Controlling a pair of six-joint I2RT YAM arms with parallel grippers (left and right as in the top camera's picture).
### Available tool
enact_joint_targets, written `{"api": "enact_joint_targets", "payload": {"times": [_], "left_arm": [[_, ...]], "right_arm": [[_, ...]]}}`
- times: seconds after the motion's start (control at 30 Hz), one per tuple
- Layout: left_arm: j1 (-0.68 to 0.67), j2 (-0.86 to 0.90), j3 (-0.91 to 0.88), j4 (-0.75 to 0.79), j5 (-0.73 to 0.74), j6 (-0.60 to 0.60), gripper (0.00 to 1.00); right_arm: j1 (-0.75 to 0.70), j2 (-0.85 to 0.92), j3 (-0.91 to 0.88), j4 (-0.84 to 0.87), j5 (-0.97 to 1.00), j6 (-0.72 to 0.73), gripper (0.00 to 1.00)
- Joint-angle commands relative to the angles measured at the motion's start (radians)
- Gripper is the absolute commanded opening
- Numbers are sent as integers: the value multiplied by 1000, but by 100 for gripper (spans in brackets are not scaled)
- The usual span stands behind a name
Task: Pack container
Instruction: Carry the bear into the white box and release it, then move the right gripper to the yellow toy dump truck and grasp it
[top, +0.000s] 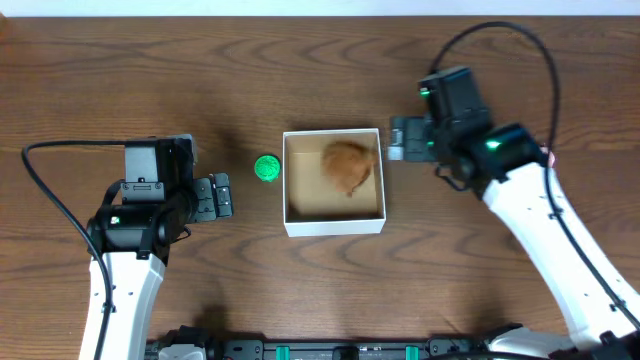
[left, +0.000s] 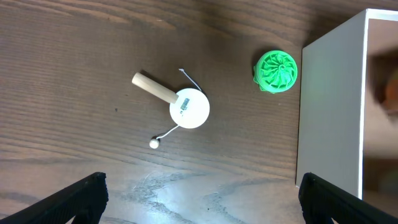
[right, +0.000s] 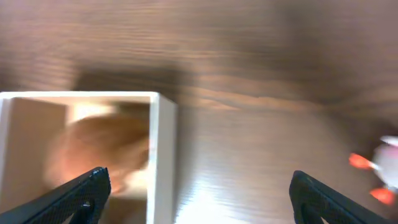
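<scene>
The orange plush toy (top: 348, 165) is inside the container, so the robot's open right gripper should keep going toward the small white toy's area (right: 387, 163) and close on a toy there.
The container (top: 335, 226) is a square white-walled box with a tan inside at the table's middle. An orange plush toy (top: 348, 165) lies in its far right part. A green ridged round toy (top: 266, 168) sits just left of it. My left gripper (top: 222, 195) is open and empty, left of the box. Its wrist view shows the green toy (left: 277, 71), a white disc toy with a wooden handle and a string (left: 186, 106), and the box wall (left: 329, 112). My right gripper (top: 398, 138) is open and empty over the box's right wall (right: 163, 155), with the plush (right: 99, 152) blurred.
A small white toy with orange-red parts (right: 385, 165) lies on the table right of the box, seen at the right edge of the right wrist view. Black cables loop behind both arms. The table is dark wood.
</scene>
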Motion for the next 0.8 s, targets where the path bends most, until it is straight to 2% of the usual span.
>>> {"api": "enact_joint_targets", "payload": {"times": [0.0,0.13,0.3,0.6,0.77], "left_arm": [[4,0,13,-1,7,-13,98],[4,0,13,-1,7,-13,98],[4,0,13,-1,7,-13,98],[4,0,13,0,7,-13,98],[4,0,13,3,8,-13,98]], "right_arm": [[-46,-6,18,-38,9,-8,95],[-92,-6,18,-75,35,-6,96],[-176,-6,18,-130,55,64,97],[-343,-6,18,-306,55,63,99],[-412,-5,4,-356,56,-32,99]]}}
